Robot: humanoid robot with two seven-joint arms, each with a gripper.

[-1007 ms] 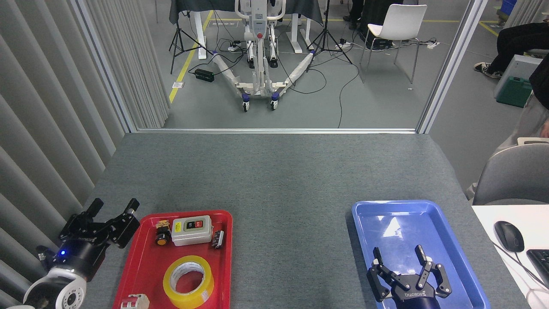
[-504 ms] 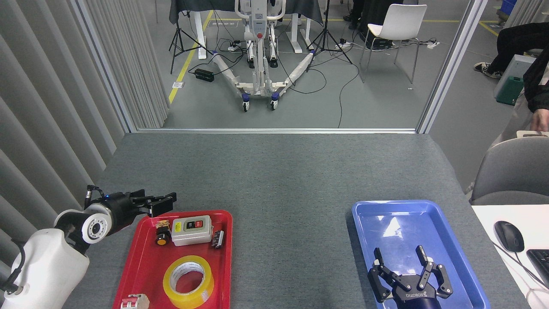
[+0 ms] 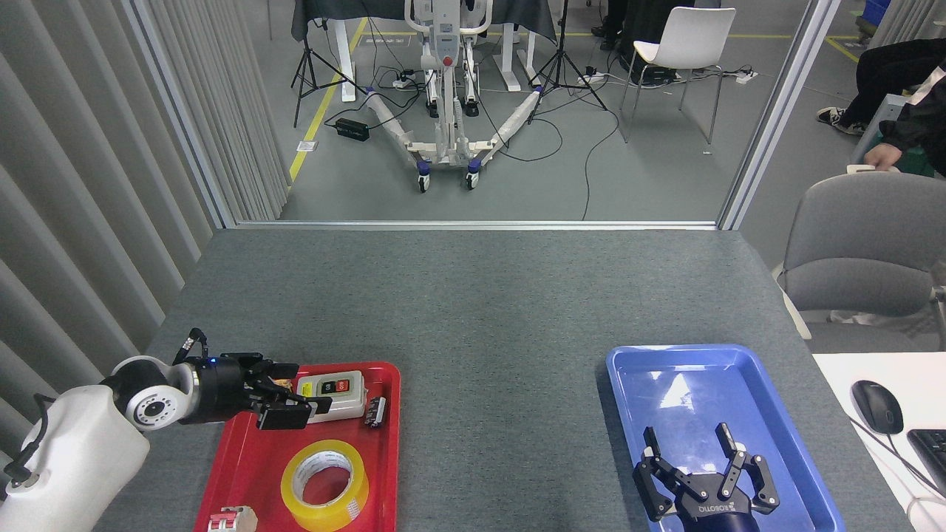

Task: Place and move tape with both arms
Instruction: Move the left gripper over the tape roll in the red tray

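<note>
The tape (image 3: pixel 298 482) will stay tightly wound when the robot lifts it and turns it on edge, because the smooth outer wrap (image 3: pixel 346 514) sits snug around the roll.
The tape (image 3: pixel 325 484), a yellow translucent roll with a white core, lies flat in the near part of the red tray (image 3: pixel 241 462). My left gripper (image 3: pixel 299 390) reaches in from the left over the tray's far half, just beyond the tape and in front of the grey switch box (image 3: pixel 332 395). Its fingers are spread with nothing between them. My right gripper (image 3: pixel 687 445) hangs over the near end of the blue tray (image 3: pixel 785 421), fingers apart and empty.
The red tray also holds a small black connector (image 3: pixel 375 411) and a red-and-white part (image 3: pixel 229 521) at its near edge. A grey chair (image 3: pixel 865 255) stands at the table's right side. A white desk with a mouse (image 3: pixel 876 406) adjoins on the right.
My left arm swung from beside the tray's left edge to over the tray, lowering toward the tape. The grey chair at right was pushed back. My right gripper stayed put.
</note>
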